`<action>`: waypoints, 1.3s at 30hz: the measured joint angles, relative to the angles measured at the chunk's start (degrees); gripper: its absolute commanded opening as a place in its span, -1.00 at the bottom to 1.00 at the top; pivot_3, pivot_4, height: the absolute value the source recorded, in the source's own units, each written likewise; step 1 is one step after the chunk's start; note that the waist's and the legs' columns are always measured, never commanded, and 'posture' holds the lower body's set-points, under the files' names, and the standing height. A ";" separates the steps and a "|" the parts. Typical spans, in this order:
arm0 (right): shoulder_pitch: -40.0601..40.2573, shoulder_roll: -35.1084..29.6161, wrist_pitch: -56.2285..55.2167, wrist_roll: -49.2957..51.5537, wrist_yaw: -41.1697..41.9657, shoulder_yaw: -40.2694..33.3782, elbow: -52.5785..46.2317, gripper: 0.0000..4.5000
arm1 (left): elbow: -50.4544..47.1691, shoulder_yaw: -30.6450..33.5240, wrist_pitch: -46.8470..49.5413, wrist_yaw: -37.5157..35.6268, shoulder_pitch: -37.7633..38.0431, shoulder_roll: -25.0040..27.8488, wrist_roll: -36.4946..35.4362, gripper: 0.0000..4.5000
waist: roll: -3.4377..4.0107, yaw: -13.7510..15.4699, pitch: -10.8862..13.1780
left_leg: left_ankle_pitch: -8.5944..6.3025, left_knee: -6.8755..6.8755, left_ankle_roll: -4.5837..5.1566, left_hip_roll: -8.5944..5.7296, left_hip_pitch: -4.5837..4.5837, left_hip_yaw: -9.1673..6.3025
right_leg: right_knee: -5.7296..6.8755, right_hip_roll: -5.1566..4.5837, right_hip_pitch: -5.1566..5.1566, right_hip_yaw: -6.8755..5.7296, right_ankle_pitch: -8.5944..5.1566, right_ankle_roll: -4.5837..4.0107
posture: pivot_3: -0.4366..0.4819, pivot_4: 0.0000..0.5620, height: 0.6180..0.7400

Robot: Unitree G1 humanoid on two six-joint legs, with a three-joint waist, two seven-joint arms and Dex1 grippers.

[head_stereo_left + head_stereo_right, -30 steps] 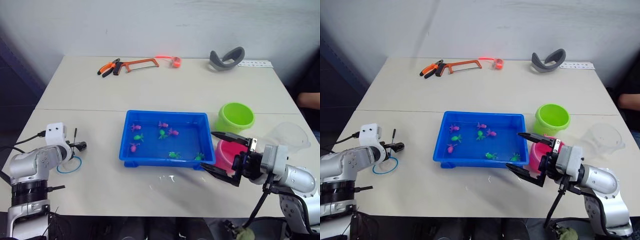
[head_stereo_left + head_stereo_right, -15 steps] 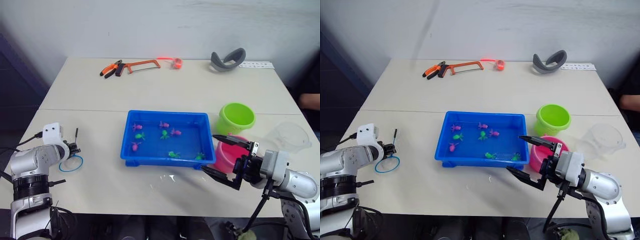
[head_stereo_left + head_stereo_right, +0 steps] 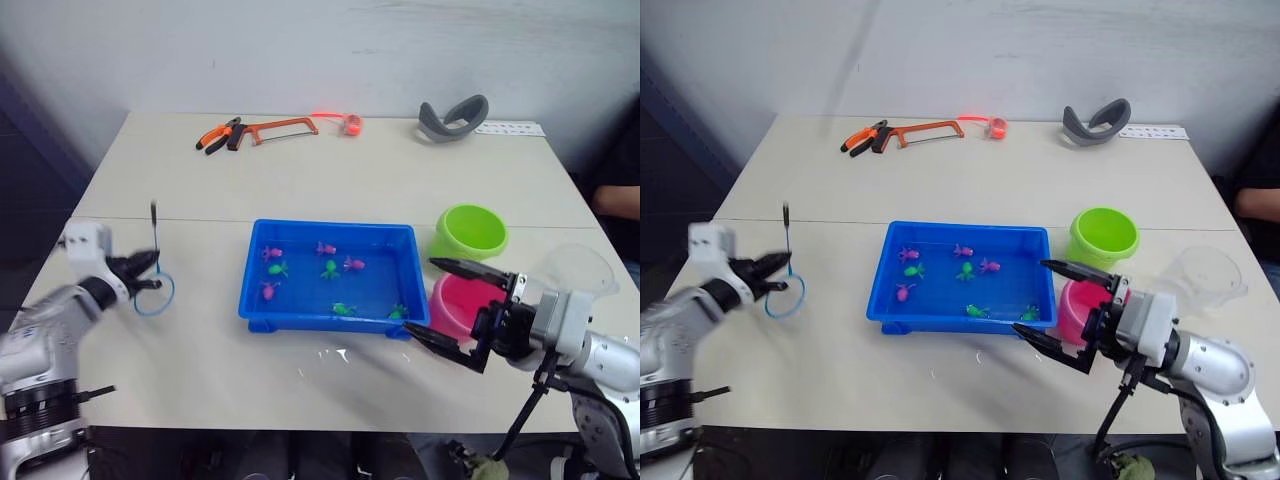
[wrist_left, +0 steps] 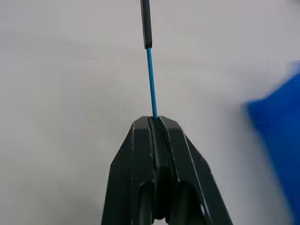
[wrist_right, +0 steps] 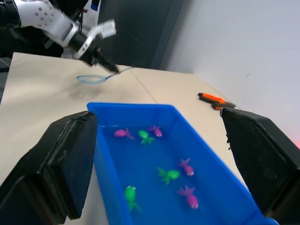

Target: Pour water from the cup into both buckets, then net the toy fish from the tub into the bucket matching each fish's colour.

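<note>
The toy fish [image 3: 331, 269] lie loose and scattered in the blue tub's water [image 3: 376, 289], so the remaining fish will drift about when I scoop with the net.
The blue tub [image 3: 330, 226] sits mid-table with water and several pink and green toy fish [image 3: 331, 268] in it. Left of it my left gripper [image 3: 140, 268] is shut on the net's thin handle [image 4: 151, 79], holding the net [image 3: 155, 295] tilted just above the table, hoop low and stick pointing up. My right gripper [image 3: 420, 295] stands open at the tub's near right corner, its fingers in front of the pink bucket [image 3: 455, 305]. The green bucket [image 3: 470, 232] stands behind the pink one. The clear cup [image 3: 580, 268] is at the far right.
Orange pliers [image 3: 220, 135], a hacksaw [image 3: 285, 127], an orange roll [image 3: 350, 123] and a grey curved piece [image 3: 453, 117] lie along the table's far edge. Spilled water [image 3: 335, 355] glints in front of the tub. A person's arm [image 3: 615, 200] shows at the right edge.
My left gripper has shut on the net's handle and raised the net off the table, tilting its stick upward. The right gripper has stayed open in about the same place.
</note>
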 measured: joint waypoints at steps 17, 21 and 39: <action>-30.46 -14.34 49.09 17.08 -10.06 11.47 -4.76 1.00 | -1.73 -37.00 -26.77 -42.03 -21.59 2.96 12.72 -0.99 | 0.40 0.06 0.33 | 0.04 0.14 0.60 -0.06 -0.47 0.04 | 0.01 0.11 -0.11 -0.46 0.03 0.07 | -0.05 -0.47 1.00; -31.89 -12.87 51.90 17.25 -12.09 13.52 -5.35 1.00 | -2.62 -37.54 -26.17 -40.50 -21.59 0.78 13.25 -0.99 | 0.23 0.04 0.43 | 0.03 0.43 0.62 -0.02 -0.55 -0.04 | 0.08 0.10 -0.08 -0.45 0.04 0.10 | -0.05 -0.47 1.00; -33.14 -7.09 53.57 12.60 -13.81 17.83 -4.60 -0.23 | -5.23 -39.96 -22.68 -36.82 -21.45 -3.55 14.33 -1.00 | 0.24 0.19 0.45 | 0.00 0.93 0.71 -0.06 -0.97 -0.37 | 0.11 0.10 -0.12 -0.67 0.13 0.25 | -0.05 -0.47 1.00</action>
